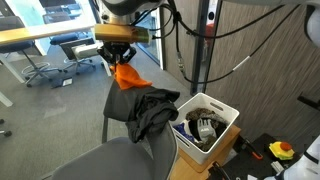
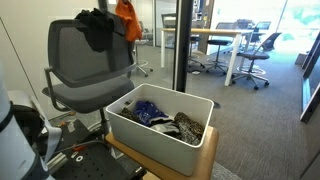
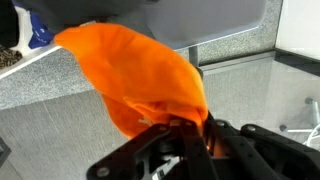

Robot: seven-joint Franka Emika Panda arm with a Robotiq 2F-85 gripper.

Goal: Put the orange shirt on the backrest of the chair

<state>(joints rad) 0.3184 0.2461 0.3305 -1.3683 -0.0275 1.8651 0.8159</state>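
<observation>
The orange shirt hangs mostly past the backrest's edge point(image 2: 130, 42), so my gripper should swing back and bring the shirt's top down onto the backrest beside the black garment point(image 2: 97, 31).
The orange shirt point(image 1: 128, 76) hangs from my gripper point(image 1: 118, 62), which is shut on its top. It hangs just above the top edge of the chair's backrest point(image 1: 122, 108), next to a black garment point(image 1: 150, 110) draped over that backrest. In an exterior view the orange shirt point(image 2: 127, 20) shows at the top right of the mesh backrest point(image 2: 85, 60), beside the black garment point(image 2: 96, 28). In the wrist view the orange shirt point(image 3: 140, 80) covers part of the frame above my shut jaws point(image 3: 185, 130), with chair and floor showing around it.
A white bin point(image 1: 225, 110) of mixed clothes stands beside the chair on a low wooden surface; it also shows in an exterior view point(image 2: 165, 140). A black pole point(image 2: 183, 45) stands behind it. Desks and office chairs point(image 2: 250, 50) lie further back.
</observation>
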